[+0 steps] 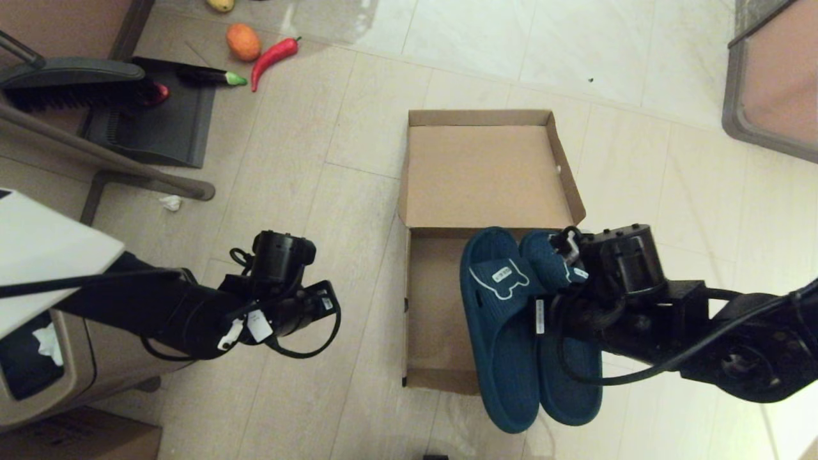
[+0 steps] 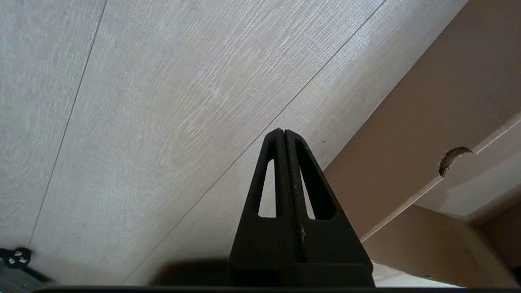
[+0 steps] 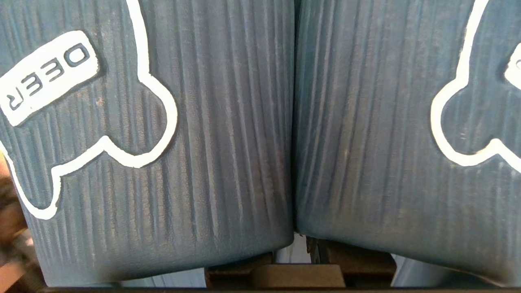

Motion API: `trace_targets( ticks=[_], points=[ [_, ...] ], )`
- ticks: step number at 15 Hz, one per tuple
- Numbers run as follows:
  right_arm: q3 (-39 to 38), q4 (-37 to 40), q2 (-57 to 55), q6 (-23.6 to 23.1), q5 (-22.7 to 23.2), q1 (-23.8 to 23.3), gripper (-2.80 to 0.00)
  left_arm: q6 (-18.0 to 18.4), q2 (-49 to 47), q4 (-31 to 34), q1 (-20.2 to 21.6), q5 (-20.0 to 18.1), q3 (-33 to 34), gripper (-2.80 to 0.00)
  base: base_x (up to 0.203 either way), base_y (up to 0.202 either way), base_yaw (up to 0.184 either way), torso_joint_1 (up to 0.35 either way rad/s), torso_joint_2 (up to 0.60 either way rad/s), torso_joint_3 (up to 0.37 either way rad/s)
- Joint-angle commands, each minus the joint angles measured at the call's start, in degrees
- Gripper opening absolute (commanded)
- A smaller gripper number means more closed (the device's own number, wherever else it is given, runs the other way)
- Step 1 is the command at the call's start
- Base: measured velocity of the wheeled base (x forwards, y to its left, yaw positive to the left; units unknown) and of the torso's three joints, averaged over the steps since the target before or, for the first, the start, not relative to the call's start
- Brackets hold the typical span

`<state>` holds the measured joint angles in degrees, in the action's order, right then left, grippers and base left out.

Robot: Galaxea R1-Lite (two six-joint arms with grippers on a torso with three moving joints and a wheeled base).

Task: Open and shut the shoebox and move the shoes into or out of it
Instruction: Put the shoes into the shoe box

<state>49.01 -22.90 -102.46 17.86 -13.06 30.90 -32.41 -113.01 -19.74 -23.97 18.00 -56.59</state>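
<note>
The shoes [image 1: 504,345] hang side by side with their toes toward the lid. My right gripper keeps lowering them into the empty tray [image 1: 440,306] until both heels are inside.
The shoebox [image 1: 434,306] lies open on the floor, its hinged lid [image 1: 479,172] folded flat away from me; its tray looks empty. The shoes, a navy pair side by side [image 1: 505,332], hang over the box's right half, heels past its near edge. My right gripper [image 1: 551,271] is at their straps. In the right wrist view both ribbed straps [image 3: 228,134] with white logos press together, and the right gripper [image 3: 300,256] reaches beneath them, shut on the pair. My left gripper [image 2: 283,134] is shut on nothing, above bare floor left of the shoebox [image 2: 427,134]; its arm [image 1: 281,306] stays there.
A dustpan [image 1: 160,128] and brush [image 1: 70,83] lie at the far left, with a mango [image 1: 243,41], red chili [image 1: 273,57] and eggplant [image 1: 211,76] nearby. A trash bin [image 1: 38,364] and plain cardboard box [image 1: 77,441] stand near left. Furniture [image 1: 773,83] stands far right.
</note>
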Motion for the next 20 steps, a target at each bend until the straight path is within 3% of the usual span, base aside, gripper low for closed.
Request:
trace_targets(
  ticks=[1, 6, 10, 20],
  points=[
    [0.1, -2.8, -7.4, 0.1, -0.9, 1.0, -2.80, -0.3, -0.5, -0.1, 0.7, 0.0, 0.0, -2.80, 0.000, 0.000, 0.000, 0.000, 0.00, 0.000],
    [2.8, -13.9, -19.2, -0.5, -4.8, 1.1, -2.80, -0.4, -1.8, -0.2, 1.1, -0.2, 0.0, -2.80, 0.000, 0.000, 0.000, 0.000, 0.00, 0.000],
    [8.3, -14.5, -22.8, -0.6, -7.1, -0.2, -2.80, -0.5, -2.0, -0.2, 1.6, -0.2, 0.0, -2.80, 0.000, 0.000, 0.000, 0.000, 0.00, 0.000],
    [11.6, -14.6, -22.6, -0.6, -8.1, -1.6, -2.80, -0.5, -2.0, -0.2, 1.6, -0.2, 0.4, -2.80, 0.000, 0.000, 0.000, 0.000, 0.00, 0.000]
  ],
)
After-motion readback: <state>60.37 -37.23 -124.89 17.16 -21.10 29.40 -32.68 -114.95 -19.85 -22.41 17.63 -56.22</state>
